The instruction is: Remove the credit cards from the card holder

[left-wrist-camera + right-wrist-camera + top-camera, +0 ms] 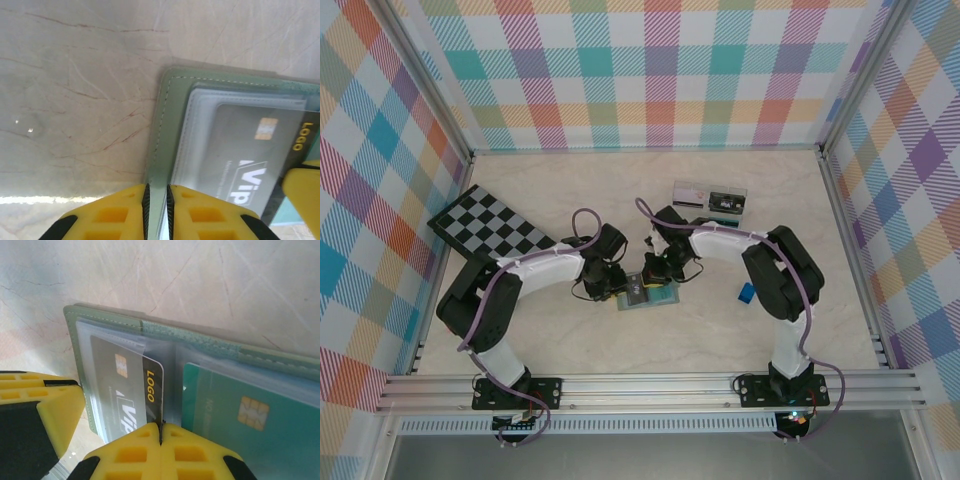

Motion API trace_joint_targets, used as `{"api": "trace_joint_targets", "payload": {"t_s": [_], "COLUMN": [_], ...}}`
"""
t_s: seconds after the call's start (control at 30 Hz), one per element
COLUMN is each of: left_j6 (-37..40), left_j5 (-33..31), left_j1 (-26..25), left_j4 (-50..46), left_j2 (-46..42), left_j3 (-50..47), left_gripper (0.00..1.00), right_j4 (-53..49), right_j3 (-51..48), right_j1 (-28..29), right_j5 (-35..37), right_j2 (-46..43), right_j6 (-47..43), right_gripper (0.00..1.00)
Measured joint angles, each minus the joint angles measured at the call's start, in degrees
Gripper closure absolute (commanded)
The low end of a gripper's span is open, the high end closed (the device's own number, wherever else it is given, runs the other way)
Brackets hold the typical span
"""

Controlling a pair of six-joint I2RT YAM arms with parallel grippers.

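My left gripper should move inward, as it touches only the clear sleeve's outer edge, and hold the sleeves down while my right gripper pulls the dark card.
The sage-green card holder lies open on the table between the two arms. My left gripper is shut on the holder's stitched outer edge. A dark card marked LOGO and VIP sticks partway out of its clear sleeve. My right gripper is shut on that card's exposed edge. A teal-green card with a chip sits in the other pocket. The dark card also shows through the sleeve in the left wrist view. In the top view the left gripper and right gripper meet over the holder.
A small bright-blue block lies right of the holder. A clear tray stands at the back, and a checkerboard lies at the left. Plaid walls close in three sides. The left gripper's yellow finger sits close beside the right one.
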Motion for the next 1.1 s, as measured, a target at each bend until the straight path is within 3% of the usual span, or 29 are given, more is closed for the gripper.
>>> {"api": "trace_joint_targets", "payload": {"t_s": [0.43, 0.93, 1.1], "left_j6": [0.0, 0.7, 1.8], "left_j5": [1.5, 5.0, 4.3], "left_j1": [0.0, -0.1, -0.1], "left_j4": [2.8, 4.5, 3.8], "left_j2": [-3.0, 3.2, 3.3], "left_j3": [0.0, 1.4, 1.6], "left_gripper": [0.93, 0.98, 0.99], "right_j4": [-2.6, -4.0, -4.5], "right_j3": [0.0, 1.5, 2.7], "right_j1": [-0.4, -0.8, -0.8], "right_j5": [2.2, 0.7, 0.0], "right_j2": [-1.5, -0.7, 0.4], "right_j6": [-1.4, -4.0, -5.3], "right_gripper": [1.0, 1.0, 0.84]}}
